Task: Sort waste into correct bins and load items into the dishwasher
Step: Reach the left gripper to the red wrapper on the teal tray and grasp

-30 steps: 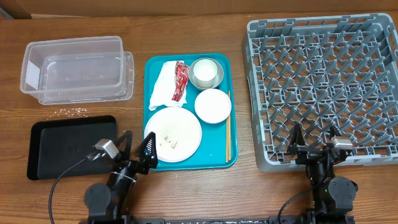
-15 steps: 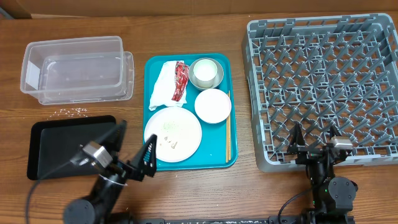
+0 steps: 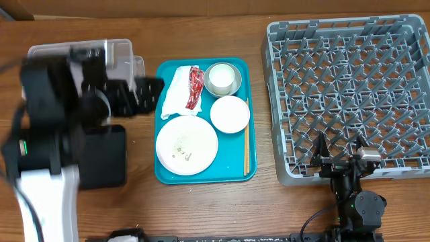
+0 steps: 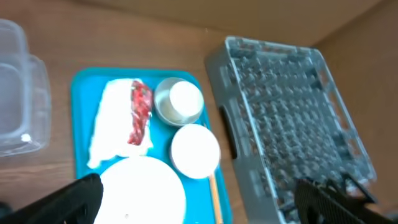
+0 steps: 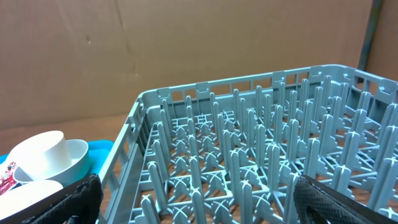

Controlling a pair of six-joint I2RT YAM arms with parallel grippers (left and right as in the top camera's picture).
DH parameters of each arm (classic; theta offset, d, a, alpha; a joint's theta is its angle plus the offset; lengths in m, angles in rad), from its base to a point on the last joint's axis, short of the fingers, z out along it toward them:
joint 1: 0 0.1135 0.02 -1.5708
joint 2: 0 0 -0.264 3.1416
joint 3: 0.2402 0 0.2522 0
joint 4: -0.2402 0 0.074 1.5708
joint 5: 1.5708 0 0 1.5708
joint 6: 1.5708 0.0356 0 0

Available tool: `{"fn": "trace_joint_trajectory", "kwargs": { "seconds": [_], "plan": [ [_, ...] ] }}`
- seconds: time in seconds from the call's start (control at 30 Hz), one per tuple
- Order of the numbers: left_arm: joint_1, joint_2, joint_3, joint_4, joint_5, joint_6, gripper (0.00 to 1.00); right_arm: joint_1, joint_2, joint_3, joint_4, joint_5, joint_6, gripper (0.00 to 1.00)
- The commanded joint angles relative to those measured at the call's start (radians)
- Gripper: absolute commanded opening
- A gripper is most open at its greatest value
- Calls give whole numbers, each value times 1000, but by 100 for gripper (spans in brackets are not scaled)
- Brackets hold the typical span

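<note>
I can see the red wrapper's near end (image 3: 192,103) lying on top of the napkin, clear of the metal bowl, so I should keep moving my left gripper toward that end (image 3: 191,106) and close it there.
On the teal tray (image 3: 164,72) lie a crumpled white napkin (image 3: 175,91), a red wrapper (image 3: 195,87), a pale cup inside a metal bowl (image 3: 222,78), a white bowl (image 3: 230,113), a large plate (image 3: 187,144) with rice grains (image 3: 183,149), and chopsticks (image 3: 246,144). My left gripper (image 3: 138,96) is raised high and blurred, left of the tray, open and empty. From its wrist view, it (image 4: 198,186) looks down on the plate (image 4: 140,193) and wrapper (image 4: 140,112). My right gripper (image 3: 339,151) rests open at the front edge of the grey dish rack (image 3: 349,87).
The raised left arm covers most of the clear tub (image 3: 121,50) and part of the black tray (image 3: 104,158). The right wrist view looks across the rack's upright pegs (image 5: 249,137), with the cup (image 5: 43,155) at its left edge. A brown wall stands behind the table.
My left arm has lifted from the table's front edge and swung up and back over the tub and black tray. The right arm has not moved.
</note>
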Motion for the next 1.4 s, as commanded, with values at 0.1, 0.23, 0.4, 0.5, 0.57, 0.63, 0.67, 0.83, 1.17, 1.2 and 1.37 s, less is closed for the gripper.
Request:
{"fn": "trace_joint_trajectory", "kwargs": {
  "seconds": [0.1, 0.23, 0.4, 0.5, 0.57, 0.63, 0.67, 0.83, 1.17, 1.2, 1.37],
  "plan": [
    [-108, 256, 251, -164, -122, 107, 100, -3, -10, -10, 6, -5, -4, 100],
    [-252, 411, 350, -287, -490, 65, 100, -3, -10, -10, 6, -5, -3, 100],
    [-360, 573, 374, -241, -806, 62, 100, -3, -10, -10, 6, -5, -3, 100],
    [-365, 663, 374, -157, -780, 57, 100, -3, -10, -10, 6, -5, -3, 100],
    [-364, 710, 374, -119, -708, 45, 100, -3, -10, -10, 6, -5, -3, 100],
    [-362, 754, 374, -88, -628, 26, 100, -3, -10, -10, 6, -5, -3, 100],
    [-362, 777, 374, -78, -594, 16, 100, -3, -10, -10, 6, -5, -3, 100],
    [-362, 893, 374, -59, -537, -64, 100, -3, -10, -10, 6, -5, -4, 100],
    [-362, 1012, 374, -95, -524, -82, 59, -3, -10, -10, 6, -5, -3, 100],
    [-362, 1017, 374, -98, -524, -87, 58, -3, -10, -10, 6, -5, -3, 100],
    [-370, 1026, 374, -102, -523, -100, 42, -3, -10, -10, 6, -5, -3, 100]
  ]
}}
